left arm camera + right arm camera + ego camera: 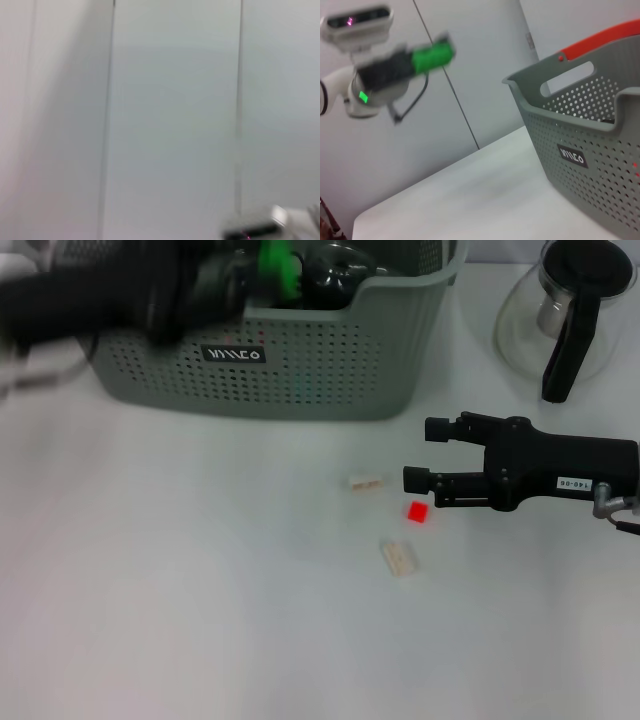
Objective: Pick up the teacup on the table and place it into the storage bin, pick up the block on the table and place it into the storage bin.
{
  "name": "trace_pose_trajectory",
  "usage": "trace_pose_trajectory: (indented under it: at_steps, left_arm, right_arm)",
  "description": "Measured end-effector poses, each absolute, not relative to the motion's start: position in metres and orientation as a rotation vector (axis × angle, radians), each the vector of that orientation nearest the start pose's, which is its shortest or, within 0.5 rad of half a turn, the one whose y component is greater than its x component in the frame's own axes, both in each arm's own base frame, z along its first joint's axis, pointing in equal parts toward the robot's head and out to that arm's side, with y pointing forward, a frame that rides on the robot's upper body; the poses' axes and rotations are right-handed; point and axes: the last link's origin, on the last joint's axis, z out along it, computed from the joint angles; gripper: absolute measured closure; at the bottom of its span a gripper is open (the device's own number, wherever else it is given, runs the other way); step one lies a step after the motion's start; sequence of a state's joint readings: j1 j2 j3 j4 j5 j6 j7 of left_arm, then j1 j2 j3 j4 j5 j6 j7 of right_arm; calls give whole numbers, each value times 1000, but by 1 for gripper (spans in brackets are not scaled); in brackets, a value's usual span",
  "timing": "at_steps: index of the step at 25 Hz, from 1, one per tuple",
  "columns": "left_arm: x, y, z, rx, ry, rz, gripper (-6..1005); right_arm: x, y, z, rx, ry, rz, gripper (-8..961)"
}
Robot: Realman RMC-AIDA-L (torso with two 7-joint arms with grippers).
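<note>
The green block is between my left gripper's fingers, above the height of the storage bin's rim. I keep carrying it until it gets to the bin's open inside.
The grey-green storage bin stands at the back of the table; it also shows in the right wrist view. My left arm is raised in front of the bin, blurred, with a green object in its gripper. Just past that object a dark glossy round shape sits inside the bin; I cannot tell whether it is the teacup. A small red block lies on the table. My right gripper hovers open and empty just above and right of it.
Two beige blocks lie near the red one. A glass teapot with a black handle stands at the back right. The left wrist view shows a pale wall and part of my right arm.
</note>
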State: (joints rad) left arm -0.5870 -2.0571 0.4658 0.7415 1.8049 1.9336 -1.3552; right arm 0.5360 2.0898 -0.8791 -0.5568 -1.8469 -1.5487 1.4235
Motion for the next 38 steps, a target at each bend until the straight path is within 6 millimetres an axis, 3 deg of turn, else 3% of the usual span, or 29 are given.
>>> trace_pose_trajectory:
  at_steps: [4,7,9,15,19,23,26,30,31,34,38]
  left_arm:
    - [-186,377,84,-2530,-427,-1148,564]
    - [-180,422,85,-2436,-634,-928,561]
    - [-184,441,82,-2398,-706,-751,558]
    - [-198,457,56,-2379,-736,-344,552]
    - [-200,457,46,-2361,-750,-294,547]
    - [-197,459,52,-2323,-793,-334,542]
    - [-199,455,65,-2283,-823,-421,539]
    - [-207,436,81,-2238,-843,-609,354]
    - [-213,414,88,-2253,-789,-777,308]
    - [-228,374,90,-2304,-621,-972,232]
    - [-252,323,77,-2373,-380,-1069,157]
  right_arm:
    - [240,319,-36,-2825,728,827,7]
    - [239,319,-36,-2827,724,829,7]
    - [238,319,-37,-2829,722,831,7]
    - [238,320,-37,-2828,714,830,7]
    - [236,321,-37,-2829,708,835,7]
    - [234,322,-37,-2830,709,836,6]
    - [234,322,-37,-2831,708,836,5]
    - [234,322,-37,-2830,710,836,5]
    - [235,322,-37,-2830,711,836,5]
    - [236,322,-37,-2827,714,835,6]
    - [236,323,-36,-2819,713,828,6]
